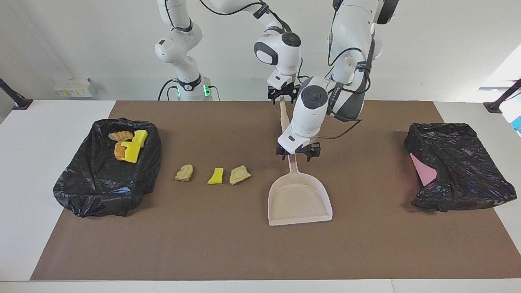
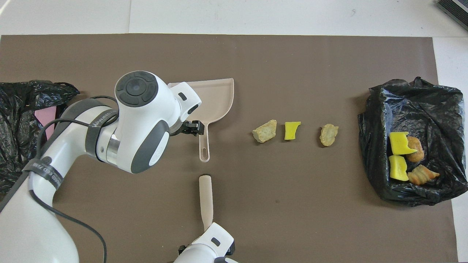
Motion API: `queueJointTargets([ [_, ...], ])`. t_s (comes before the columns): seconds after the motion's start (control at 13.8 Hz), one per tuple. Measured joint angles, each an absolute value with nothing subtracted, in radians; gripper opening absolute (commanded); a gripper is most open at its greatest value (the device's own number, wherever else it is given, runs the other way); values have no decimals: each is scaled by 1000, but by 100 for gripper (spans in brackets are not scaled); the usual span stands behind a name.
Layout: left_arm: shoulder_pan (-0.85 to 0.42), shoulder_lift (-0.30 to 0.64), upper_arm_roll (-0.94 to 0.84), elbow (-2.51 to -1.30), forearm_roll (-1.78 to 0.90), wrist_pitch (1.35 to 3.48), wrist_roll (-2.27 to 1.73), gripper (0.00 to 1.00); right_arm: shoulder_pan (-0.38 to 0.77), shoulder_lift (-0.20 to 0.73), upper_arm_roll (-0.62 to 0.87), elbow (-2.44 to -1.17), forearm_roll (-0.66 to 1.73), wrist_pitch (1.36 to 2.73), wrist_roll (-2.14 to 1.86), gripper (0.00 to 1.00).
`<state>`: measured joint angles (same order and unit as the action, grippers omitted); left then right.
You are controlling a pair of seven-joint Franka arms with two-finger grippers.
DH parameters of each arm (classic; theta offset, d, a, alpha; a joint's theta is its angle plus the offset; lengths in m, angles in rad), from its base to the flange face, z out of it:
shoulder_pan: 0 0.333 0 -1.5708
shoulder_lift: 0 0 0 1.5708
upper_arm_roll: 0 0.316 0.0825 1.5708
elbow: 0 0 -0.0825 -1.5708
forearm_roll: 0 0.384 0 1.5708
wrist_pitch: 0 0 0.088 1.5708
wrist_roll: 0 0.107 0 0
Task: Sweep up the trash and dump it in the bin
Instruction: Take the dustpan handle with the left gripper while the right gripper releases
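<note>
I should grip the dustpan's handle (image 2: 204, 147) with my left gripper and turn the dustpan's opening toward the trash before I sweep, because the dustpan's opening (image 1: 300, 222) faces the mat's far edge.
Three bits of trash lie in a row on the brown mat: a beige lump (image 1: 184, 172) (image 2: 328, 134), a yellow sponge chunk (image 1: 215, 176) (image 2: 291, 130) and a second beige lump (image 1: 239, 174) (image 2: 264, 131). More yellow chunks (image 1: 134, 146) (image 2: 399, 143) and orange-brown lumps (image 1: 120, 136) (image 2: 420, 174) lie in the black bag-lined bin (image 1: 97, 187) (image 2: 431, 106) at the right arm's end. My left gripper (image 1: 297, 154) (image 2: 191, 128) is open, its fingers on either side of the handle of the beige dustpan (image 1: 299, 199) (image 2: 217, 96). My right gripper (image 1: 283, 94) (image 2: 206, 250) is at the near end of the beige brush handle (image 1: 283, 116) (image 2: 206, 197). The bristles are hidden.
A second black bag (image 1: 464, 171) (image 2: 22, 109) with something pink (image 1: 423, 171) (image 2: 45, 115) in it lies at the left arm's end. The dustpan lies flat beside the row of trash, its mouth pointing away from the robots. White table (image 1: 40, 134) borders the mat.
</note>
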<state>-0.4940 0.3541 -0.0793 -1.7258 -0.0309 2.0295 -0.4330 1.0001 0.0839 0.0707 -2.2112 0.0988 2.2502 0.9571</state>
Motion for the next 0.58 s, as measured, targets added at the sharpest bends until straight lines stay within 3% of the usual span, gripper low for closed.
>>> queueJointTargets([
  [0.07, -494, 360, -79, -1728, -44, 2029, -433, 93, 1002, 84, 71, -2211, 99, 2250, 957, 4],
  [0.22, -494, 371, -79, -1731, -69, 2029, -433, 86, 1008, 83, 72, -2211, 99, 2249, 957, 0],
  [0.29, -494, 373, -80, -1734, -79, 2028, -433, 75, 1010, 82, 72, -2211, 99, 2245, 957, 0],
  [0.43, -495, 377, -80, -1737, -92, 2028, -433, 0, 1012, 79, 72, -2211, 99, 2232, 957, 0],
  [0.58, -495, 378, -80, -1737, -95, 2028, -433, 0, 1012, 67, 70, -2211, 99, 2207, 973, 0],
])
